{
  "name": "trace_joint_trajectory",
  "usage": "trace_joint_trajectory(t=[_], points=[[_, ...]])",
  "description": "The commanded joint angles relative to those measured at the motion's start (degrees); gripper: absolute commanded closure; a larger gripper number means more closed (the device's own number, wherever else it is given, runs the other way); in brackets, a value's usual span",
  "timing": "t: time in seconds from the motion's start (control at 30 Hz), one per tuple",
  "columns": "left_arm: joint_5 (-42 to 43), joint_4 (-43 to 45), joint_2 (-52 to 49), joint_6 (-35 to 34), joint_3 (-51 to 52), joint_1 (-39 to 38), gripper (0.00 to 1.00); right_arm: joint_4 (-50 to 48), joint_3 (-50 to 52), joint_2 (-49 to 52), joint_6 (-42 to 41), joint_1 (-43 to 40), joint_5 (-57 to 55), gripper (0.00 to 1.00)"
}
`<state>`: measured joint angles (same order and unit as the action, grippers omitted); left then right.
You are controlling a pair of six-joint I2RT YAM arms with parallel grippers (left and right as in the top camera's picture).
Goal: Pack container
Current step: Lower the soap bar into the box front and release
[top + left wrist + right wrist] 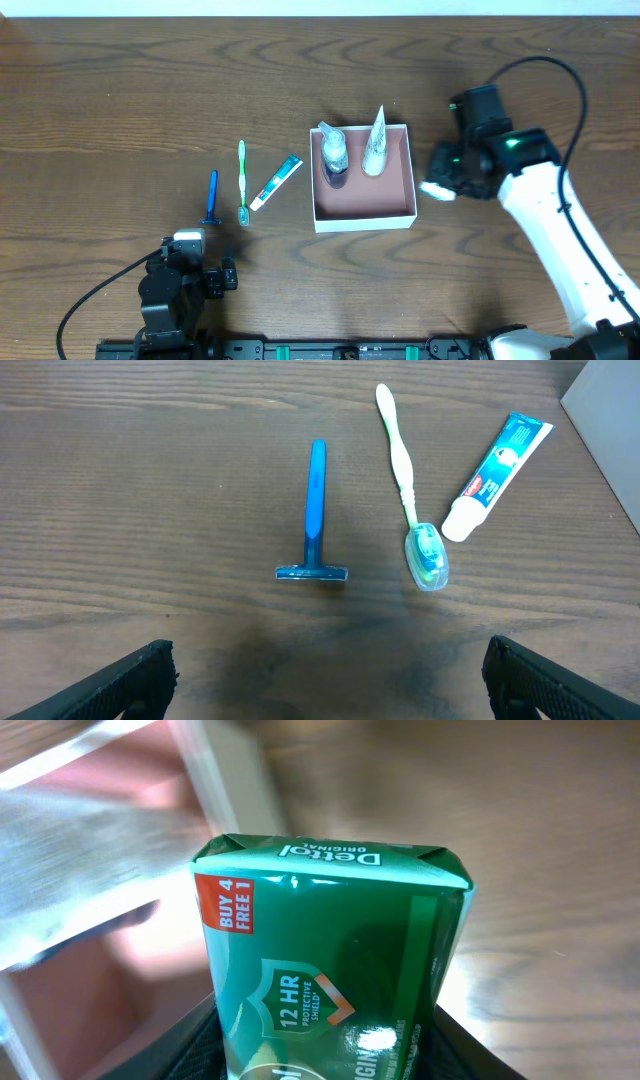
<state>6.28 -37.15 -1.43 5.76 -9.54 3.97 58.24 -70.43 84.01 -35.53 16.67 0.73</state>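
My right gripper should continue over the container's side (411,172) and release the green soap packet there, since the container's bottom (376,200) is open in front of the white tube.
The container (410,170), a square white-walled box with a pinkish-brown inside, sits at mid-table and holds a small clear bottle (333,155) and a white tube (374,145). Its blurred wall shows in the right wrist view (225,780). My right gripper (440,178) is just right of the box, shut on a green soap packet (330,950) held above the table. A blue razor (212,197), a green toothbrush (242,180) and a toothpaste tube (277,182) lie left of the box. My left gripper (325,680) is open and empty, just short of the razor (315,510).
The toothbrush (405,480) and toothpaste tube (495,475) lie side by side ahead of the left gripper. A black cable (545,65) loops above the right arm. The table's front edge with a rail runs along the bottom (350,350).
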Motion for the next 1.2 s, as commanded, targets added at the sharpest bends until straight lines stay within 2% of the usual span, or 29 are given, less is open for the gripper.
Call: trace_joint_trajectory(t=[0.0, 0.17, 0.33, 0.47, 0.57, 0.6, 0.77, 0.9, 0.97, 1.07, 1.17], points=[[0.8, 0.0, 0.1, -0.9, 0.5, 0.1, 0.02, -1.5, 0.1, 0.6, -1.9, 3.6, -0.5, 0.67], [0.8, 0.0, 0.1, -0.9, 0.5, 0.1, 0.02, -4.6, 0.2, 3.5, -4.3, 7.3, -0.2, 0.66], [0.8, 0.0, 0.1, -0.9, 0.5, 0.1, 0.02, -6.0, 0.2, 6.7, -7.1, 10.6, 0.0, 0.6], [0.8, 0.0, 0.1, -0.9, 0.5, 0.1, 0.02, -6.0, 0.2, 8.9, -8.2, 12.3, 0.0, 0.5], [0.8, 0.0, 0.1, -0.9, 0.5, 0.1, 0.02, -5.8, 0.2, 8.9, -8.2, 12.6, 0.1, 0.31], [0.8, 0.0, 0.1, -0.9, 0.5, 0.1, 0.02, -5.8, 0.2, 8.8, -8.2, 12.6, 0.1, 0.28], [0.8, 0.0, 0.1, -0.9, 0.5, 0.1, 0.02, -5.7, 0.2, 8.8, -8.2, 12.4, -0.3, 0.24], [0.8, 0.0, 0.1, -0.9, 0.5, 0.1, 0.02, -5.2, 0.2, 7.9, -8.1, 11.0, -1.5, 0.24], [0.8, 0.0, 0.1, -0.9, 0.5, 0.1, 0.02, -4.7, 0.2, 6.7, -8.1, 9.4, -4.0, 0.2], [0.8, 0.0, 0.1, -0.9, 0.5, 0.1, 0.02, -4.0, 0.2, 4.0, -7.4, 5.6, -6.9, 0.12], [0.8, 0.0, 0.1, -0.9, 0.5, 0.1, 0.02, -3.7, 0.2, 0.8, -4.4, -0.8, -7.0, 0.11]])
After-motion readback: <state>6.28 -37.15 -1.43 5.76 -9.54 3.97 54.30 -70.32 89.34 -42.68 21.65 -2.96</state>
